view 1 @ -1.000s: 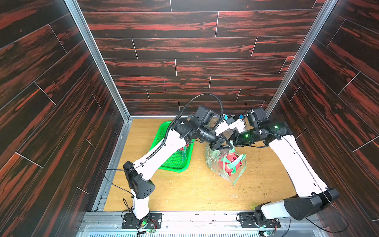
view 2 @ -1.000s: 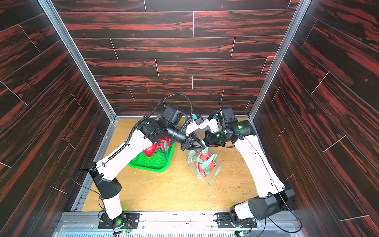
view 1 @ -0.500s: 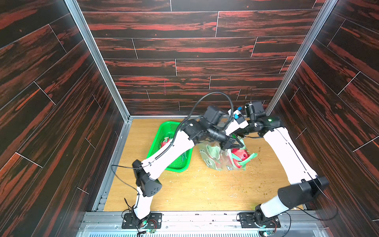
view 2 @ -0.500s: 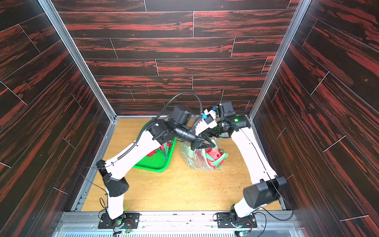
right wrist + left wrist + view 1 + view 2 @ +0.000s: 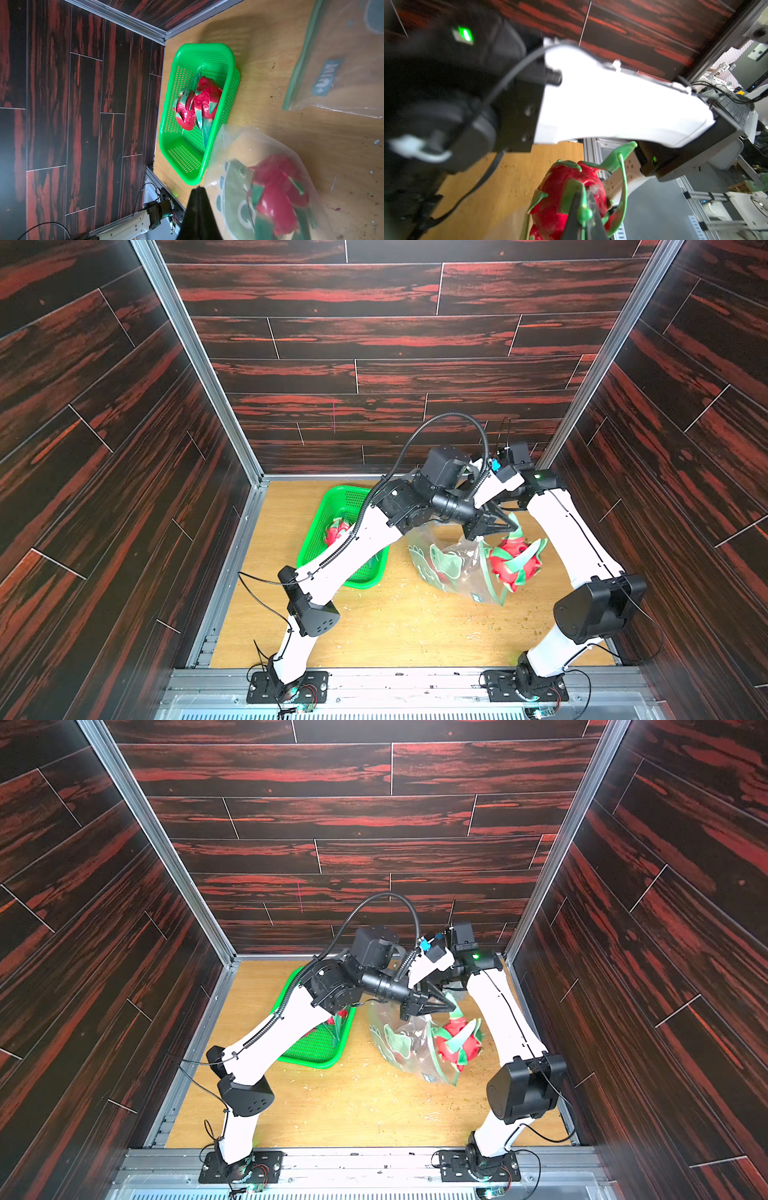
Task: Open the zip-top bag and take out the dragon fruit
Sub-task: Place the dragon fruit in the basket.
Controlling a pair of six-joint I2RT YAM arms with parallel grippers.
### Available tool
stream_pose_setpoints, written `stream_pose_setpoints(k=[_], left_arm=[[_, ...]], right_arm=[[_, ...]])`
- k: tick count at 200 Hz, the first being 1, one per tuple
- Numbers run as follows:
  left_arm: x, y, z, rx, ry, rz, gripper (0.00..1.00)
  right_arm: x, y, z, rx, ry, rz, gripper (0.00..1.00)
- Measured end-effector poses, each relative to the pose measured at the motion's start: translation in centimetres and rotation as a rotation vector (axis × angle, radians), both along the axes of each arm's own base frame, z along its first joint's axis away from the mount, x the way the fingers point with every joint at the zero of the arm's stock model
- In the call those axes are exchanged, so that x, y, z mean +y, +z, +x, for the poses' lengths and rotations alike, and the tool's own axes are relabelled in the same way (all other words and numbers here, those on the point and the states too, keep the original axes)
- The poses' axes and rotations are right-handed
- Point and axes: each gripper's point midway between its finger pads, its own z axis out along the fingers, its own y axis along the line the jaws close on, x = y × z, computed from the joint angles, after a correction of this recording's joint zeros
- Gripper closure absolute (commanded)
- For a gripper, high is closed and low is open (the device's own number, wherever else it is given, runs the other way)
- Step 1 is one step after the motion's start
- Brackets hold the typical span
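The dragon fruit (image 5: 513, 561) is hanging from my left gripper past the green zip rim. My right gripper keeps hold of the bag's corner (image 5: 209, 180) until the fruit swings clear.
The clear zip-top bag (image 5: 449, 568) (image 5: 399, 1044) with green print leans on the wooden floor at the right. A red dragon fruit (image 5: 515, 564) (image 5: 457, 1044) (image 5: 556, 187) hangs just outside its right end, past the green zip rim. My left gripper (image 5: 515, 527) (image 5: 583, 194) reaches across from the left, shut on a green leaf tip of the dragon fruit. My right gripper (image 5: 198, 188) is shut, and a raised corner of the bag (image 5: 232, 149) runs into its tips, the fruit (image 5: 276, 187) red behind the film. In both top views the left wrist hides it.
A green perforated basket (image 5: 345, 497) (image 5: 316, 1048) (image 5: 207, 47) stands left of the bag and holds two more dragon fruits (image 5: 334, 533) (image 5: 199, 101). A flat stretch of clear bag with a green strip and a label (image 5: 324, 81) lies on the floor. Dark walls enclose three sides.
My left gripper moved right, and my right gripper moved back. The bag went from hanging under them to tipped over, and the fruit slid out of its right end. The right arm's elbow swung forward.
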Motion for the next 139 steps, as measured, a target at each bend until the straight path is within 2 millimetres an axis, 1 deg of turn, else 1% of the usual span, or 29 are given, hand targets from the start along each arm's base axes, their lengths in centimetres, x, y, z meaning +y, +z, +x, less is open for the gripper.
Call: stream_pose_setpoints(k=[19,34,54,68,86,103,123,139], left_arm=[[0.2,0.7,0.6,-0.029,0.046,-0.010,1.00],[0.6,1.2,1.1,-0.048,0.087,-0.008,1.00],[1.9,2.3,1.7,-0.080,0.151,-0.009,1.00],[3.4,3.3,2.1,-0.106,0.207,-0.005,1.00],[6.1,4.3,2.9,-0.135,0.294,0.001,1.00],[9.5,4.8,4.0,-0.150,0.396,0.015,1.00],[13.8,4.3,5.9,-0.162,0.554,0.048,1.00],[17.3,2.9,7.9,-0.165,0.700,0.088,1.00]], right_arm=[[-0.8,-0.2,0.5,0.002,-0.015,0.012,1.00],[-1.6,-0.3,0.9,0.001,-0.033,0.018,1.00],[-2.9,-0.4,1.7,-0.002,-0.067,0.019,1.00],[-3.8,-0.6,2.2,-0.007,-0.089,0.019,1.00],[-4.9,-1.2,3.1,-0.003,-0.116,0.017,1.00],[-5.7,-1.9,3.7,0.007,-0.134,0.012,1.00],[-6.4,-2.9,3.8,0.026,-0.151,0.002,1.00],[-6.8,-3.8,3.8,0.039,-0.162,-0.005,1.00]])
